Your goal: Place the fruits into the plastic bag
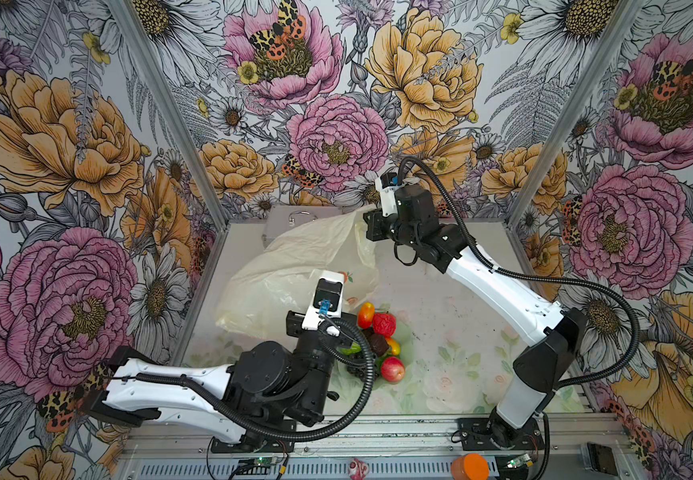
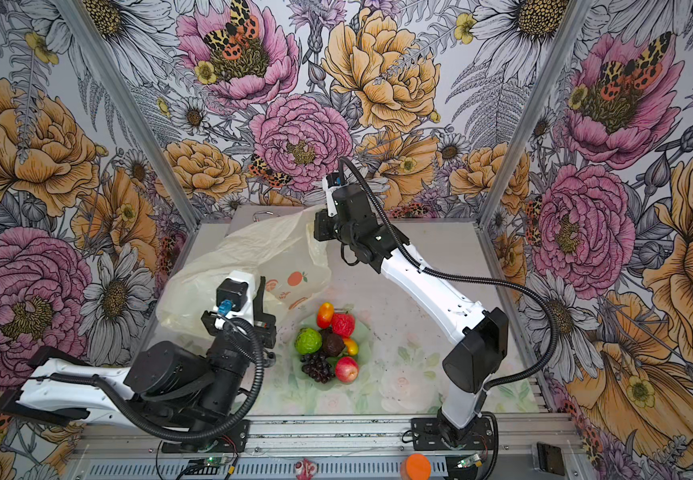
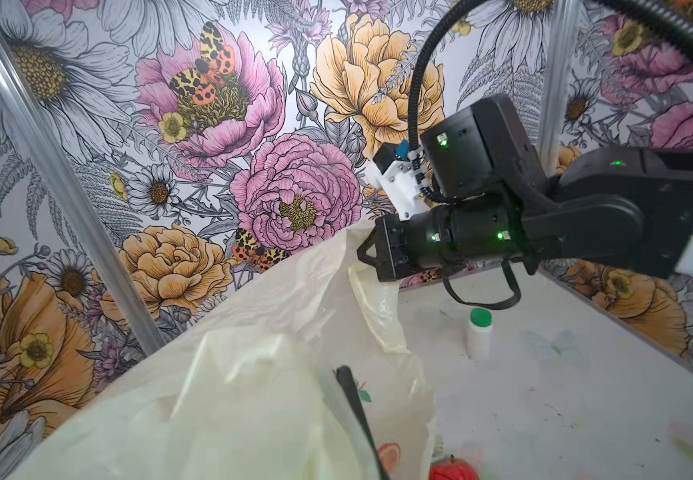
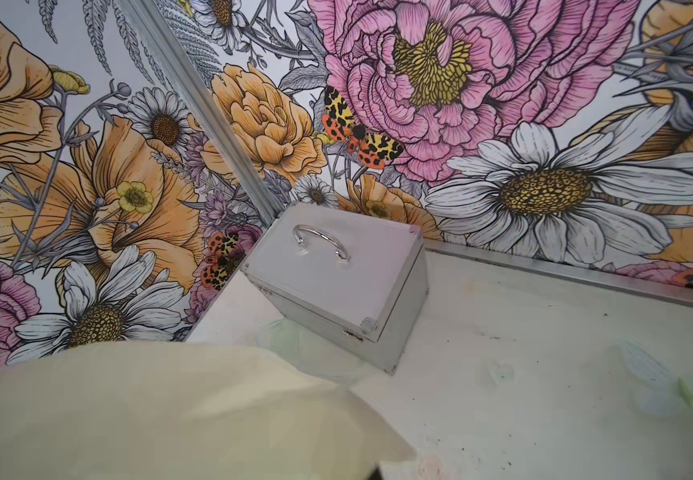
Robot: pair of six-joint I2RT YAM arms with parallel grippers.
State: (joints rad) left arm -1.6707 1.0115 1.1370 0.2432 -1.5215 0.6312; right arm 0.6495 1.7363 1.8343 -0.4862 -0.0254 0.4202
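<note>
The plastic bag's body (image 2: 217, 268) hangs limp from both my grippers, so I need to swing the bag up to puff it open and then lower its opening beside the bowl.
The plastic bag (image 1: 295, 266) (image 2: 245, 257) lies crumpled at the back left of the table, stretched between both grippers. My right gripper (image 1: 366, 220) is shut on its raised far edge; in the right wrist view the bag (image 4: 149, 407) covers the fingers. My left gripper (image 2: 260, 293) is shut on the near edge, with the film (image 3: 253, 374) against one dark finger (image 3: 347, 378). The fruits sit in a bowl right of the left wrist: mango (image 2: 325, 314), red berry (image 2: 343, 324), green ball (image 2: 308, 340), avocado (image 2: 333, 344), grapes (image 2: 317, 368), apple (image 2: 347, 369).
The pale green bowl (image 2: 364, 332) stands mid-table just in front of the bag's mouth. A silver metal case (image 4: 336, 282) (image 1: 291, 224) stands in the back corner behind the bag. A white bottle with a green cap (image 3: 479, 336) stands under the right arm.
</note>
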